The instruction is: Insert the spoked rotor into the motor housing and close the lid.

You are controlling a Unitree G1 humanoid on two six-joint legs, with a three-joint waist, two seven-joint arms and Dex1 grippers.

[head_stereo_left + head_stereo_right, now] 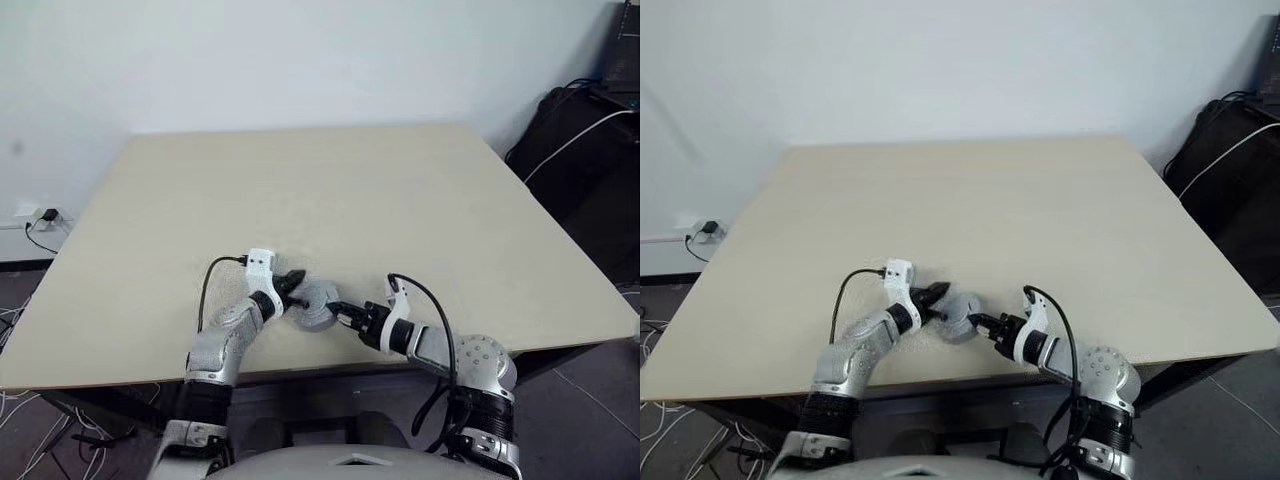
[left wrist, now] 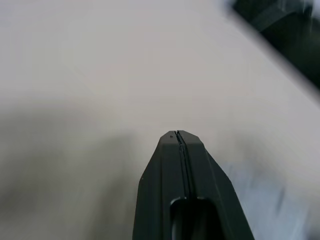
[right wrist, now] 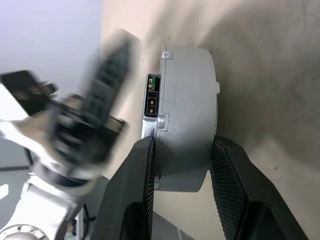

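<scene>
My right gripper is holding the motor housing (image 1: 316,306) level with its lid up, so next I open my shut left gripper, grab the housing's loose end (image 3: 190,62) and set the housing down flat, the same way up.
A grey round motor housing (image 3: 187,90) is held level with its lid up near the table's front edge, also seen from the head (image 1: 318,303). My right gripper (image 3: 183,142) is shut on it, one black finger on each flat face. A small connector (image 3: 151,102) shows on its rim. The spoked rotor is hidden, and the lid on top is grey like the housing's body. My left gripper (image 2: 178,134) is shut with nothing in it. Its tip (image 1: 298,282) hovers close to the housing's left side, and it shows blurred in the right wrist view (image 3: 107,85).
The beige table (image 1: 300,190) stretches far beyond the grippers. A black bag (image 1: 590,140) with a white cable stands on the floor at the right. A wall socket with cables (image 1: 42,217) is at the left.
</scene>
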